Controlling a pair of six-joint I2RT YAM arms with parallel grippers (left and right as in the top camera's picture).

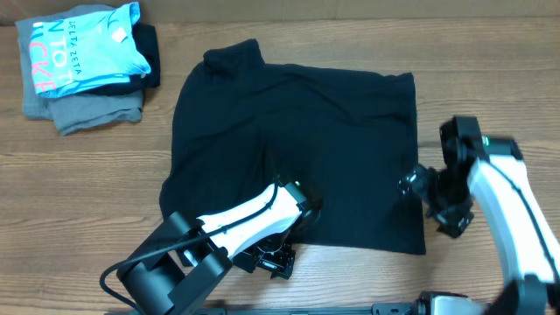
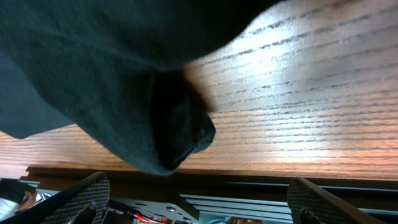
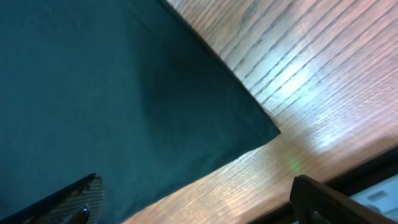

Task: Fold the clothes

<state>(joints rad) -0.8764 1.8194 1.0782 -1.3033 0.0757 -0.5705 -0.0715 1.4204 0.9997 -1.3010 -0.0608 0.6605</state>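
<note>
The black shirt's front hem bunches [image 2: 177, 134] near my left gripper and its front corner [image 1: 415, 244] lies loose, so my right gripper should take hold of that corner first.
The clothes, a black T-shirt [image 1: 297, 149], lie spread over the middle of the wooden table [image 1: 87, 192], with one sleeve pointing to the back. My left gripper [image 1: 276, 261] hangs at the shirt's front hem. In the left wrist view it [image 2: 199, 208] is open with nothing between its fingers, and a bunched fold of the black shirt [image 2: 174, 137] sits just beyond them. My right gripper [image 1: 433, 203] is at the shirt's right edge. It [image 3: 199, 205] is open and empty above the shirt's front right corner [image 3: 249, 130].
A stack of folded garments sits at the back left: a light-blue shirt with lettering [image 1: 87, 48] on a grey one [image 1: 87, 109]. The table's front edge and a dark rail [image 2: 261, 186] run close below the left gripper.
</note>
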